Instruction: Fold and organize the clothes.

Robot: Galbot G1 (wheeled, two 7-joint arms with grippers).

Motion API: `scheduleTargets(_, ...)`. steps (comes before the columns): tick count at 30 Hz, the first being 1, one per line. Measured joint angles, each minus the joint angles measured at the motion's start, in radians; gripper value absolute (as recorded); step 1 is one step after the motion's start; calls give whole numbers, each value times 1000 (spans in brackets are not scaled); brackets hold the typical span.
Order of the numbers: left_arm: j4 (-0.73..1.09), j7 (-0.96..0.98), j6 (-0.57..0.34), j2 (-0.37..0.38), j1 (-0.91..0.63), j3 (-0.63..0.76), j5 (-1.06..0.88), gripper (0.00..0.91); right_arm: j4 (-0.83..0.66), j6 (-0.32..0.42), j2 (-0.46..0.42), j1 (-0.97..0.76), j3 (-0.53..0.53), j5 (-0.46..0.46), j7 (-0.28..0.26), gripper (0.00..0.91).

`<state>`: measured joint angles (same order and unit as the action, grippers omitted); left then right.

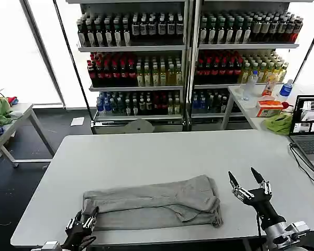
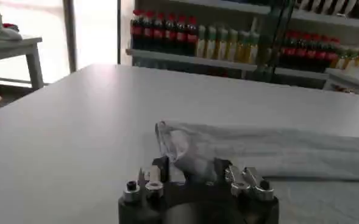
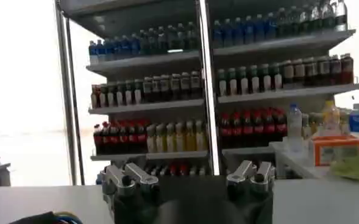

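The light grey garment [image 1: 146, 203] has only plain cloth and folded-in layers [image 1: 184, 210] facing up, so it should show a hidden buttoned, printed front when I fold it over.
One piece of the clothes, a light grey garment [image 1: 152, 204], lies folded into a long band across the near half of the white table [image 1: 162, 151]. My left gripper [image 1: 86, 215] is at its left end by the table's front edge. It is open, and in the left wrist view a raised corner of the cloth [image 2: 172, 141] stands between its fingers [image 2: 161, 167]. My right gripper [image 1: 245, 180] is open just to the right of the garment, lifted off the table with its fingertips pointing up and nothing between them.
An open laptop [image 1: 310, 128] with a cable [image 1: 303, 167] sits at the table's right edge. Behind it a side table holds a green cloth heap [image 1: 277, 124], an orange box [image 1: 268, 108] and bottles. Bottle shelves [image 1: 188, 52] stand behind. Another table [image 1: 15, 112] stands at the far left.
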<state>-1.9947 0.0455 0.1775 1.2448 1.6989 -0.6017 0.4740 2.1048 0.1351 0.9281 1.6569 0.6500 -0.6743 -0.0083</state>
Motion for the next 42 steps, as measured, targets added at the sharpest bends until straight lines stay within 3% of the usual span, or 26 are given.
scheduleTargets(22, 33, -24, -13, -7, -5, -59, 87, 0, 28, -9, -13, -16, -3, -27, 12, 907)
scheduleTargets(42, 56, -119, 73, -218, -1, -458, 138, 0, 28, -15, -20, -34, -18, -34, 14, 907)
